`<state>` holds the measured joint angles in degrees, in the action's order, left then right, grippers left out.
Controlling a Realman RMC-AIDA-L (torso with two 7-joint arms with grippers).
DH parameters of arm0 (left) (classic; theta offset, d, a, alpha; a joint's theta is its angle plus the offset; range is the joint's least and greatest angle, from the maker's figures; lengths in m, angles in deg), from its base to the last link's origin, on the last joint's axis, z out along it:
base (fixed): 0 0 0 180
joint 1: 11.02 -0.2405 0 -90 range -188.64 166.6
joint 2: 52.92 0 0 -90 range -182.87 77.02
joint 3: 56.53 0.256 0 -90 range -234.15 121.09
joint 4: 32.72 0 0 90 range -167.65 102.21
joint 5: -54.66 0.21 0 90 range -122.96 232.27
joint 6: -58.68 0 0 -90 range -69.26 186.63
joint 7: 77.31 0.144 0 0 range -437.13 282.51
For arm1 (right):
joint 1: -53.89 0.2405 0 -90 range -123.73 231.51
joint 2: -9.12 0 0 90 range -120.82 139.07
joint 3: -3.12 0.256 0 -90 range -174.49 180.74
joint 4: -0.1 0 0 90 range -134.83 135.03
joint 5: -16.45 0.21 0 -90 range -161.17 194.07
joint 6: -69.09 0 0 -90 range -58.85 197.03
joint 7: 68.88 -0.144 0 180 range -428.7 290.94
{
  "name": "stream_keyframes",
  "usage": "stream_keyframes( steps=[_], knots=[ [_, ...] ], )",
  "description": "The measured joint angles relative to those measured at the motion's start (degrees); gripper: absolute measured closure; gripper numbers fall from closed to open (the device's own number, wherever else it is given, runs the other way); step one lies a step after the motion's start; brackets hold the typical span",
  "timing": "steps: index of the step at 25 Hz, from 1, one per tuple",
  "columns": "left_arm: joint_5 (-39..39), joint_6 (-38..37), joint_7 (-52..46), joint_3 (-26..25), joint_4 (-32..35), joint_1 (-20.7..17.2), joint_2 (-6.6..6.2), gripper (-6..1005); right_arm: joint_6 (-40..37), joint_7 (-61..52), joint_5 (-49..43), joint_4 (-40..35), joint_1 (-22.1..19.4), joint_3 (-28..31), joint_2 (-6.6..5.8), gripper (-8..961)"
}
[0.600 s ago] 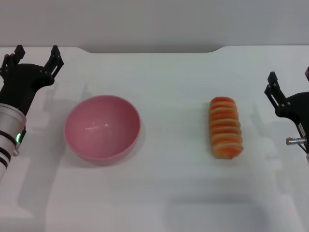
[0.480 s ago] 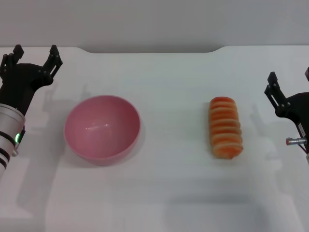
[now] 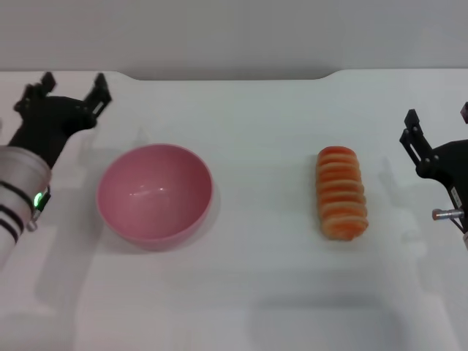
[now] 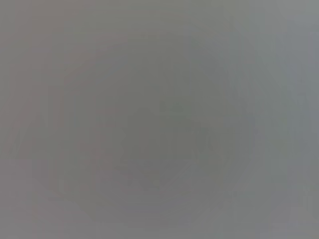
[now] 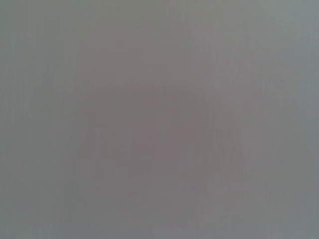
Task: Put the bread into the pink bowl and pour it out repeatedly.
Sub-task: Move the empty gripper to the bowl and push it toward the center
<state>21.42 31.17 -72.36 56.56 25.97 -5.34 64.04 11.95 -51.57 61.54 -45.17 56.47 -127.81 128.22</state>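
The robot's left gripper is pointing past the pink bowl toward the grey wall point(image 3: 80, 36), so the robot should turn that gripper to the bowl and bring its fingers down to the bowl's rim point(image 3: 102, 184).
The pink bowl point(image 3: 155, 191) stands upright and empty on the white table, left of centre in the head view. The bread point(image 3: 341, 191), an orange ridged loaf with pale stripes, lies on the table right of centre, well apart from the bowl. My left gripper point(image 3: 72, 82) is open, with nothing between its fingers, behind and to the left of the bowl. At the right edge my right gripper point(image 3: 439, 119) is open and empty, to the right of the bread. Both wrist views are plain grey and reveal nothing.
The white table point(image 3: 248, 292) stretches across the head view, with its far edge against a grey wall. A shallow recess in that far edge runs across the middle.
My left gripper has shifted to the right, toward the space behind the bowl. Bowl, bread and right arm have stayed where they were.
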Motion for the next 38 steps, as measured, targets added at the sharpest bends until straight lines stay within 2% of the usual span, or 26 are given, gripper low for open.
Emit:
stream_keyframes(
  steps=[4, 5, 6, 9, 11, 13, 16, 17, 18, 22, 28, 32, 38],
  knots=[
    [3.8, 8.4, 1.1, -1.9, 7.2, -1.8, -0.25, 152, 0.2, 0.0, 0.0, -0.1, 0.0, 0.0, 0.0, 132],
    [3.8, 8.4, 1.1, -1.9, 7.2, -1.8, -0.25, 153, 0.3, 0.0, 0.0, -0.1, 0.0, 0.0, 0.0, 133],
    [5.7, 14.1, 1.2, -3.6, 12.7, -3.3, -0.25, 153, 0.3, 0.0, 0.0, -0.1, 0.0, 0.0, 0.0, 134],
    [7.8, 23.9, 1.3, -6.0, 20.5, -5.0, -0.18, 153, 0.3, 0.0, 0.0, -0.2, 0.0, 0.1, 0.0, 136],
    [8.4, 26.4, 1.4, -6.7, 22.6, -5.4, -0.07, 153, 0.3, 0.0, 0.0, -0.2, 0.0, 0.2, 0.0, 137],
    [10.3, 41.1, 3.0, -9.6, 30.7, -6.2, 0.61, 154, 0.3, 0.0, 0.0, -0.3, 0.0, 0.2, 0.0, 139],
    [10.3, 43.9, 3.1, -10.1, 31.6, -6.1, 0.64, 154, 0.3, 0.0, 0.0, -0.4, 0.0, 0.1, 0.0, 141],
    [10.4, 57.5, 3.7, -12.1, 36.0, -5.0, 0.67, 154, 0.3, 0.0, 0.0, -0.5, 0.0, 0.1, -0.01, 142],
    [10.4, 61.9, 3.9, -12.6, 37.4, -4.8, 0.68, 154, 0.3, 0.0, 0.0, -0.5, 0.1, 0.1, -0.02, 142],
    [10.5, 71.0, 4.0, -13.6, 40.8, -4.8, 0.77, 155, 0.3, 0.0, 0.0, -0.5, 0.3, 0.0, -0.09, 145],
    [10.5, 76.4, 3.9, -13.5, 42.2, -4.3, 0.81, 156, 0.3, 0.0, 0.0, -0.7, 0.5, 0.0, -0.18, 150],
    [10.6, 76.4, 4.0, -13.2, 41.6, -4.0, 0.87, 156, 0.3, 0.0, 0.0, -0.8, 0.5, 0.0, -0.18, 153],
    [11.0, 74.4, 3.7, -13.2, 36.9, -2.9, 0.96, 157, 0.3, 0.0, -0.2, -0.8, 0.4, 0.0, -0.17, 157]
  ],
)
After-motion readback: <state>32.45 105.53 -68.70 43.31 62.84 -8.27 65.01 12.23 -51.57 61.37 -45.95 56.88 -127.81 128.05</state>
